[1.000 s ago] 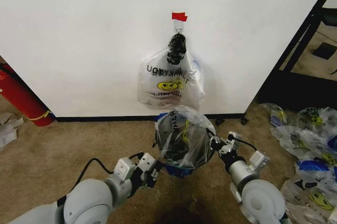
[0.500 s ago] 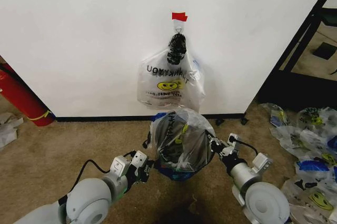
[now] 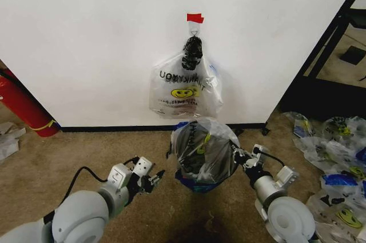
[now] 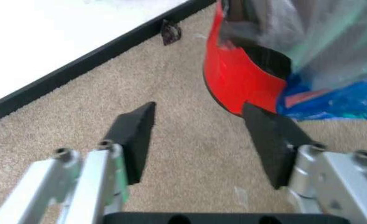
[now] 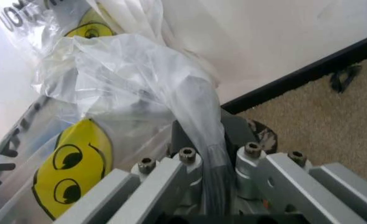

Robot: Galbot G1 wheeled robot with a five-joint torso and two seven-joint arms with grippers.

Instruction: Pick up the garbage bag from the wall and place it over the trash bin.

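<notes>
The trash bin's dark opening point(image 3: 194, 148) is covered by the loose plastic garbage bag point(image 3: 219, 150) and my right gripper holds the bag's right side, so my left gripper should next close at the left edge of the opening.
The garbage bag point(image 3: 203, 150), thin clear plastic with a yellow smiley face, is draped over the trash bin point(image 3: 195, 184) on the carpet below the wall point(image 3: 86, 37). Most of the bin is hidden under the plastic; its red outer side point(image 4: 236, 79) and dark inside show in the left wrist view. My right gripper point(image 3: 237, 156) is at the bin's right edge, shut on a gathered fold of the bag point(image 5: 127, 79). The same right gripper point(image 5: 208, 136) shows plastic pinched between its fingers. My left gripper point(image 3: 154, 177) is open, empty and apart from the bin on its left point(image 4: 199, 109).
A thick bundle of like bags point(image 3: 184, 86) with a black knot hangs from the hook under the red tape strip point(image 3: 194, 18). A long red cylinder point(image 3: 20, 106) leans at the far left. A black frame point(image 3: 326, 48) and a heap of smiley bags point(image 3: 337, 157) are at the right.
My left gripper has let go of the bag, opened and drawn back to the left, away from the bin. The bag has settled lower around the bin. The right gripper keeps its hold.
</notes>
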